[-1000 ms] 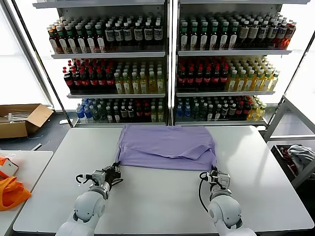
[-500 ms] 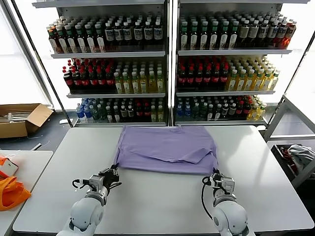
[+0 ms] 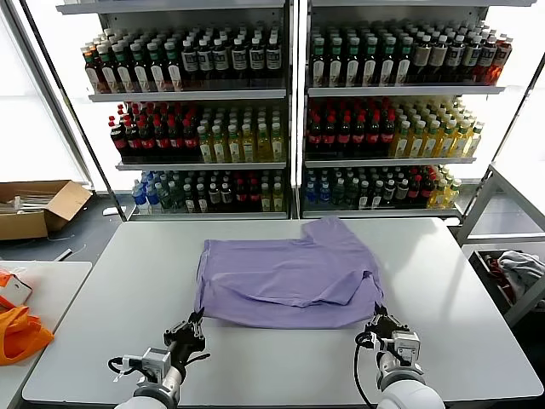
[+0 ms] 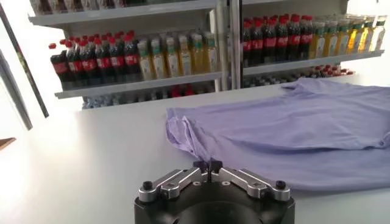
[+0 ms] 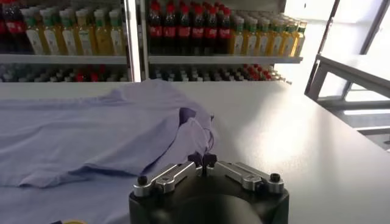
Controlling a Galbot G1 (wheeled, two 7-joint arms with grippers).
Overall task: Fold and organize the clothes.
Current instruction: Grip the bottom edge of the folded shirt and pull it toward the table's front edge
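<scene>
The robot sees the sleeve sticking out [image 3: 335, 235] past the shirt's far edge, so it should pull the shirt's near hem closer first, then open its right gripper and take the sleeve end [image 3: 324, 223].
The clothes are one lavender T-shirt [image 3: 289, 273], lying flat across the middle of the white table [image 3: 460, 341] with its plain side up. A fold runs across its near half, and a sleeve sticks out at the far right. My left gripper [image 3: 194, 328] is shut on the shirt's near-left corner. In the left wrist view the left gripper [image 4: 208, 163] pinches the hem of the shirt [image 4: 292, 128]. My right gripper [image 3: 377, 319] is shut on the near-right corner. In the right wrist view the right gripper [image 5: 202, 159] has the shirt [image 5: 91, 134] running down into its closed tips.
Shelves of bottles [image 3: 289, 119] stand behind the table. A cardboard box [image 3: 38, 209] sits on the floor at far left. An orange bag [image 3: 21, 336] lies on a side table. A rack with cloth [image 3: 515, 268] stands at the right.
Both grippers have drawn back toward the table's near edge and dragged the shirt with them. The shirt's far edge has left the table's far edge, and its far-right sleeve now sticks out.
</scene>
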